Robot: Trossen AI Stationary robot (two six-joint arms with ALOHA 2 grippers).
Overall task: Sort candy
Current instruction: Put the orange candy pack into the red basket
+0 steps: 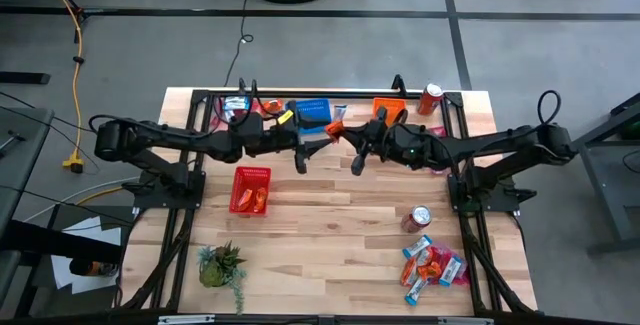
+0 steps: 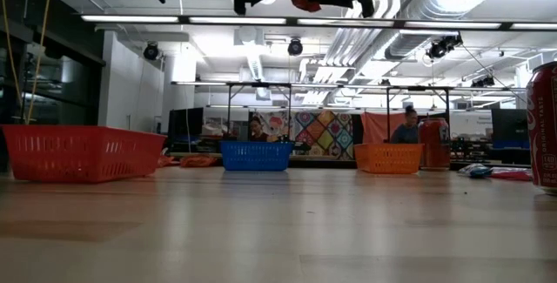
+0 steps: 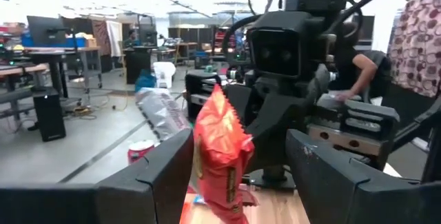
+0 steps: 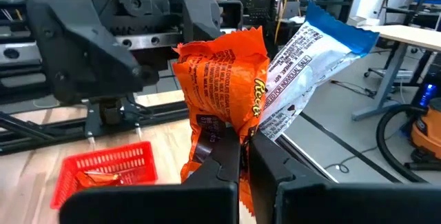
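The orange packet and blue-and-white wrapper [image 4: 260,101] are pinched together in my right gripper, so my left gripper should take the orange packet to the red basket [image 1: 250,190].
High over the table's middle, my right gripper [image 1: 347,135] is shut on an orange candy packet [image 4: 224,79] and a blue-and-white candy wrapper [image 4: 310,45]. My left gripper [image 1: 320,140] faces it, level and open. Its two fingers [image 3: 162,176] stand on either side of the orange packet [image 3: 220,151]. The silvery back of the other wrapper [image 3: 162,110] shows beside it. More candy [image 1: 432,265] lies in a loose heap at the near right of the table. My right gripper pinches the lower end of the orange packet [image 4: 219,133] and one end of the blue-and-white wrapper [image 4: 275,124] together between its two fingers. The fingers come level from the table's right. Both wrappers stick out past the fingertips, lifted clear of the table. My left gripper: I cannot tell whether a finger touches the orange packet's edge [image 3: 196,148].
A red basket [image 1: 250,190] with some candy sits left of centre, below the left arm. A blue basket [image 1: 312,113] and an orange basket [image 1: 390,108] stand at the far edge. One soda can [image 1: 430,98] is far right, another [image 1: 418,218] near the heap. A small plant [image 1: 222,263] is near left.
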